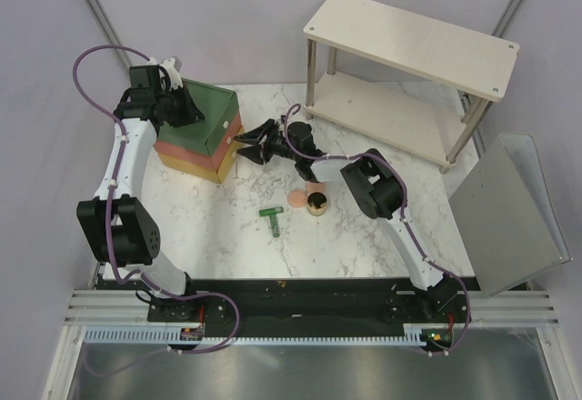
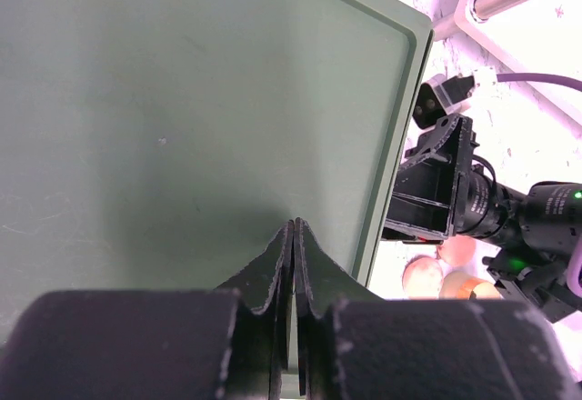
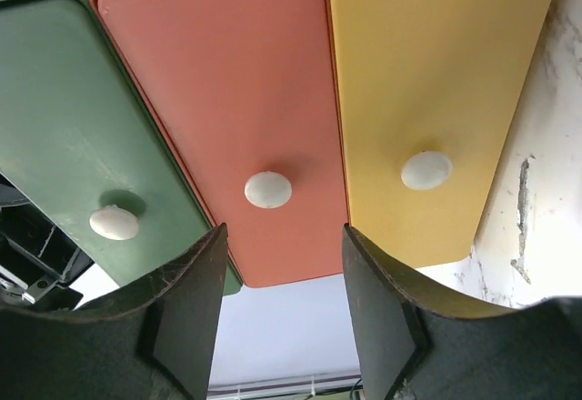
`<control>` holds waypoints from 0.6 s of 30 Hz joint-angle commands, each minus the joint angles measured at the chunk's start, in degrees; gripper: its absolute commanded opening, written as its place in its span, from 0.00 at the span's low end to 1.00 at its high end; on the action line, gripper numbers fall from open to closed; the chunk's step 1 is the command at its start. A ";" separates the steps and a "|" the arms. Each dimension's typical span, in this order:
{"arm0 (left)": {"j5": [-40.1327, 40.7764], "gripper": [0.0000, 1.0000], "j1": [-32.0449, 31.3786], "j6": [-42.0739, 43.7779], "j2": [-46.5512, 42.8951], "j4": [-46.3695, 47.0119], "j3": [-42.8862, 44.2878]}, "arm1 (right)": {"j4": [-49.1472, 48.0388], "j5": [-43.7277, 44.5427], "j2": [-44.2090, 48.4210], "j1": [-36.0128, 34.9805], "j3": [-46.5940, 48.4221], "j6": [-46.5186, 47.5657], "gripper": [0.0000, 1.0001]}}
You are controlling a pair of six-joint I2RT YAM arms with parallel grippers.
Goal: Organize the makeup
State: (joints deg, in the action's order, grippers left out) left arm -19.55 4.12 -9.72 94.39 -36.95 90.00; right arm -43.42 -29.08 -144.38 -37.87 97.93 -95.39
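The orange drawer [image 3: 227, 73] is shut, so next my right gripper pulls its white knob [image 3: 268, 189] while my left gripper steadies the box's green top, before storing the makeup.
The dark green T-shaped tool [image 1: 271, 216] lies on the marble table. A pink disc [image 1: 298, 199] and the round gold pot [image 1: 317, 204] sit next to it, with a second pink disc [image 1: 314, 186] partly under my right arm. The orange-brown tube and the mint-green case are out of view. My left gripper [image 1: 186, 109] is shut and empty over the green top of the drawer box [image 2: 182, 100]. My right gripper [image 3: 284, 273] is open and empty, close to the closed drawer fronts, in line with the orange drawer's white knob [image 3: 268, 189].
The drawer box [image 1: 195, 136] stands at the back left, with a green front [image 3: 64, 127], an orange front and a yellow front [image 3: 427, 73], all shut. A two-level wooden shelf [image 1: 409, 32] stands at the back right. A grey panel [image 1: 514, 209] leans at the right edge.
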 commanded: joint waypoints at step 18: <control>4.87 0.08 -0.25 3.56 4.58 -13.85 -4.65 | -5.28 0.96 -6.27 -0.37 9.03 -5.77 0.51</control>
State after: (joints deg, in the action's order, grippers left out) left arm -19.55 4.10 -9.52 94.39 -36.95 89.97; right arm -46.54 -28.47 -149.75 -37.91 103.50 -100.29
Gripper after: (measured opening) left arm 0.079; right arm 0.514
